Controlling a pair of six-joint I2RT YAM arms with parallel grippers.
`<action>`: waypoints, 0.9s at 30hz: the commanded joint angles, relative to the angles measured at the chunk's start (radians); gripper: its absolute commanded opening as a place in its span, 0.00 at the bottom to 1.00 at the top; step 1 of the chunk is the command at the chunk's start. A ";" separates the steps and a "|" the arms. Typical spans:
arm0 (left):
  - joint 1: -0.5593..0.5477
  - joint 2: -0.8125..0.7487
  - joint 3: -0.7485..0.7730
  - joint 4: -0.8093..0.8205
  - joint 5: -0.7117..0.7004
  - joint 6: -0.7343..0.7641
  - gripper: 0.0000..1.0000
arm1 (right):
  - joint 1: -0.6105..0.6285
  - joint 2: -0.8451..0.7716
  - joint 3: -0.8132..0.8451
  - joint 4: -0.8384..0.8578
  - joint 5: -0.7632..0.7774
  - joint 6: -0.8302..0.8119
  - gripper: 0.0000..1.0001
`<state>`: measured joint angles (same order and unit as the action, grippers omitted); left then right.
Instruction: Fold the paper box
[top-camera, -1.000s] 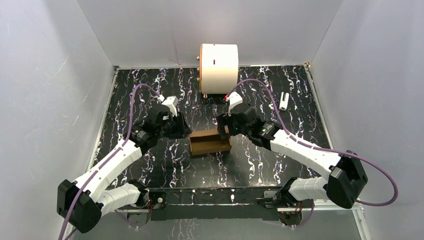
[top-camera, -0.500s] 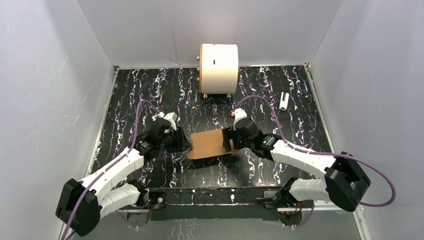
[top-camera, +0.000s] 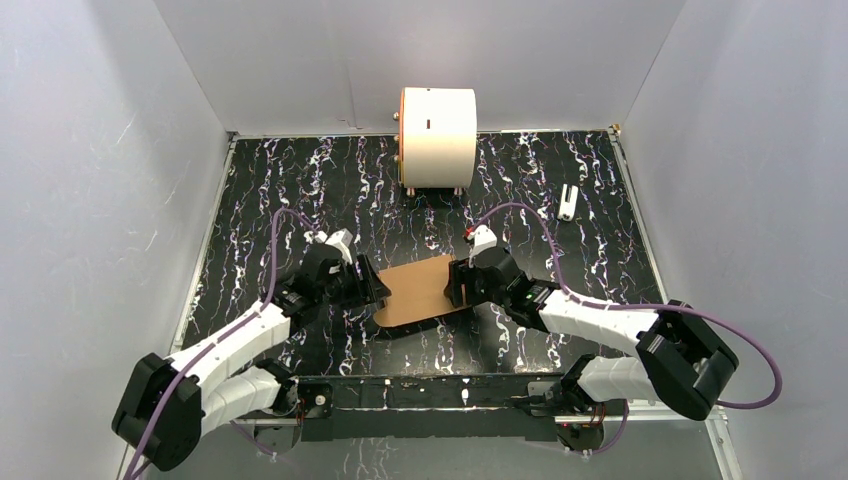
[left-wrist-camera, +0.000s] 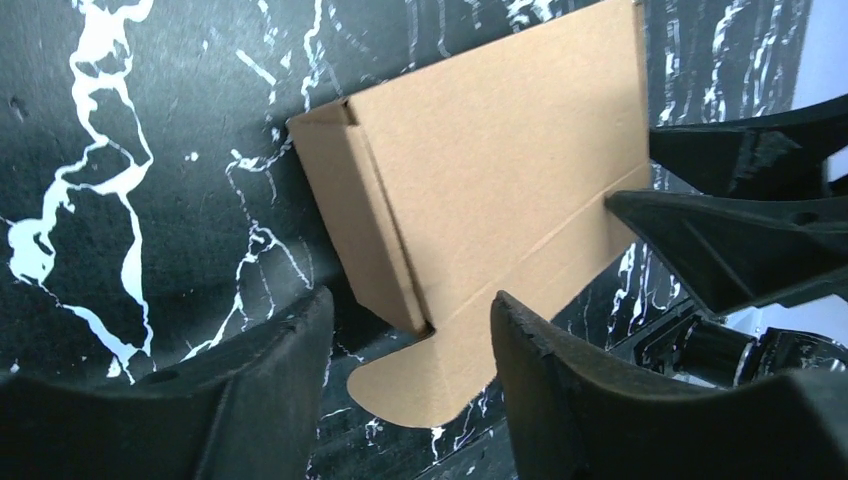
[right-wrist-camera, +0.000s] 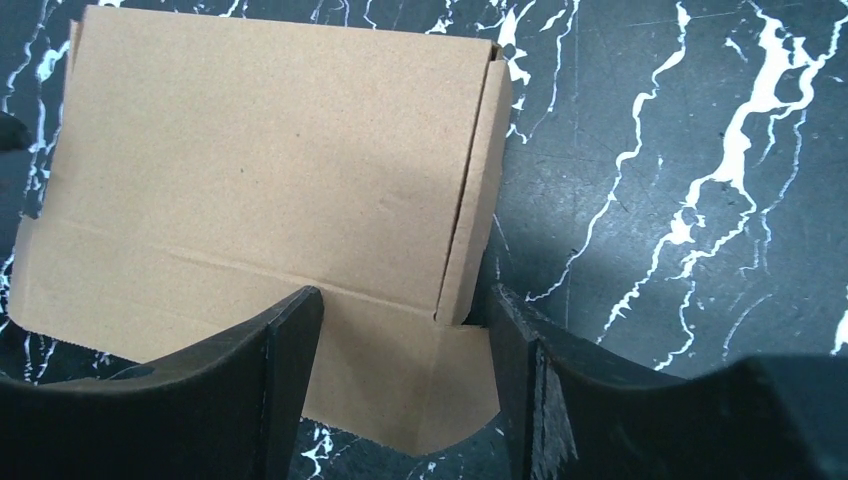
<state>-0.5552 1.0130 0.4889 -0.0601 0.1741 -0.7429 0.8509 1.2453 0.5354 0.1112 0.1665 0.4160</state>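
Note:
The front flap sticks out flat from the box with its rounded tabs (left-wrist-camera: 408, 386) outside, so next my left gripper moves outward and away from the box while my right gripper raises the flap's middle (top-camera: 425, 311).
The paper box (top-camera: 415, 290) is brown cardboard lying low on the black marbled table, its lid panel down and a front flap with rounded tabs jutting toward the arms. My left gripper (top-camera: 372, 290) sits at its left end. In the left wrist view the box (left-wrist-camera: 490, 180) fills the middle, and my left gripper (left-wrist-camera: 405, 310) is open astride the rounded tab (left-wrist-camera: 420, 385) without touching it. My right gripper (top-camera: 458, 285) sits at the right end. In the right wrist view it (right-wrist-camera: 400, 300) is open over the right corner of the box (right-wrist-camera: 260, 160), the front flap showing between its fingers.
A large white cylinder with an orange rim (top-camera: 437, 135) stands at the back centre. A small white object (top-camera: 568, 202) lies at the back right. Grey walls enclose the table on three sides. The right gripper's black fingers (left-wrist-camera: 740, 220) reach into the left wrist view.
The box's lid has gone from standing up to lying flat. Both grippers have come down and nearer to the arms' bases. The left jaws have widened and the right jaws have narrowed a little.

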 joint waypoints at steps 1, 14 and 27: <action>-0.005 0.028 -0.044 0.053 0.027 -0.032 0.54 | -0.001 0.011 -0.033 0.092 -0.007 0.027 0.68; -0.003 0.187 -0.037 0.176 -0.077 0.046 0.30 | 0.000 0.056 -0.043 0.191 -0.027 0.030 0.66; 0.044 0.323 0.071 0.229 -0.203 0.131 0.35 | -0.001 -0.003 -0.027 0.200 0.001 -0.060 0.72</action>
<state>-0.5350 1.2957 0.5133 0.2264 0.0875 -0.6861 0.8417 1.2922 0.4942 0.2958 0.1806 0.4278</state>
